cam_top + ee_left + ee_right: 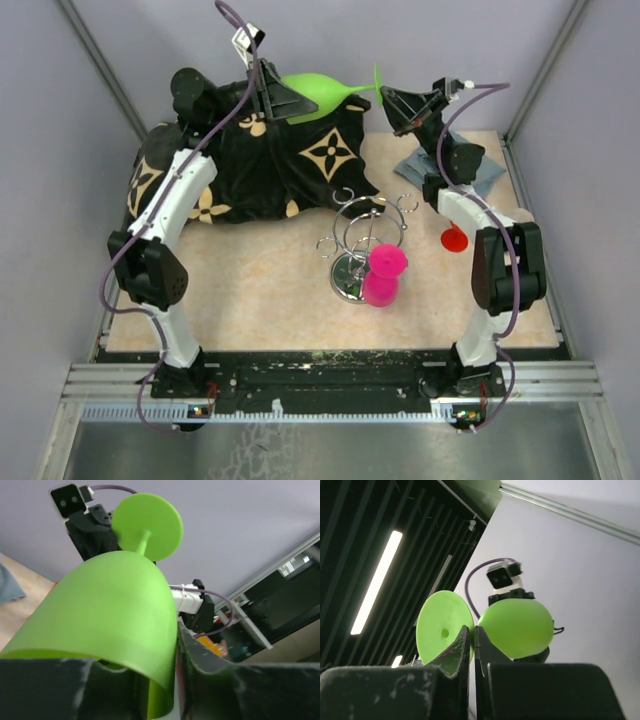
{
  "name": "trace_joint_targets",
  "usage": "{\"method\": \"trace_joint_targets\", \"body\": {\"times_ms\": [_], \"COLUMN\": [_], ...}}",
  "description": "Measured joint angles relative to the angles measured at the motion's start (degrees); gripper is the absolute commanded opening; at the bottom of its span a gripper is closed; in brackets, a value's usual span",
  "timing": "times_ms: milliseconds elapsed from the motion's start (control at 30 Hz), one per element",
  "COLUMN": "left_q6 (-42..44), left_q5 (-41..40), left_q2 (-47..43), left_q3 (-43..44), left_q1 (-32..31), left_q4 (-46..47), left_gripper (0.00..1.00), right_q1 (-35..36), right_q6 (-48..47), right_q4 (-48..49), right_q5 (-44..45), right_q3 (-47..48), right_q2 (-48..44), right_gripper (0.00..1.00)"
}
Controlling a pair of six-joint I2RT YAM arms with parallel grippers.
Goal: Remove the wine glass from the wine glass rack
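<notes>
The green wine glass's foot is in my right gripper by its edge, so my right gripper should open before my left gripper sets the glass upright next to the rack.
A green wine glass is held in the air at the back of the table, lying sideways with its foot to the right. My left gripper is shut on the bowl's rim, and the wall sits between its fingers in the left wrist view. My right gripper is shut on the edge of the glass's foot. The silver wire wine glass rack stands mid-table. A pink wine glass is at the rack's front right. I cannot tell whether it hangs from the rack.
A black cloth with tan flower prints covers the back left. A folded grey-blue cloth lies at the back right. A small red piece sits by the right arm. Grey walls close in the back and sides.
</notes>
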Motion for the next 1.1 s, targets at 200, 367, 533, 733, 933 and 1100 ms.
{"method": "trace_joint_targets", "body": {"times_ms": [200,367,533,733,933,1100], "left_q6": [0.5,1.44,7.56,39.17,69.37,80.54], "left_q5": [-0.17,1.05,2.58,-2.03,-18.82,-27.47], "left_q2": [-2.8,-3.32,-3.32,-3.76,-15.65,-25.94], "left_q3": [-0.15,-0.02,1.95,10.51,1.79,-11.3], "left_q1": [0.63,4.26,14.36,22.71,21.29,21.22], "left_q4": [1.75,0.52,-8.5,-44.24,-74.05,-85.31], "left_gripper": [0.0,0.0,0.0,0.0,0.0,0.0], "right_q1": [0.11,-0.07,-1.66,-7.72,-10.01,-9.75], "right_q6": [2.16,3.32,1.4,-9.97,-39.12,-60.76], "right_q4": [2.62,3.32,1.97,-15.58,-56.61,-86.62], "right_q5": [-0.39,-1.11,-4.13,-10.73,-15.21,-12.41], "right_q3": [0.68,1.2,0.98,0.81,16.37,28.44], "right_q2": [3.41,4.76,3.32,-7.91,-19.04,-24.48], "right_gripper": [0.08,0.34,0.45,0.5,0.5,0.5]}}
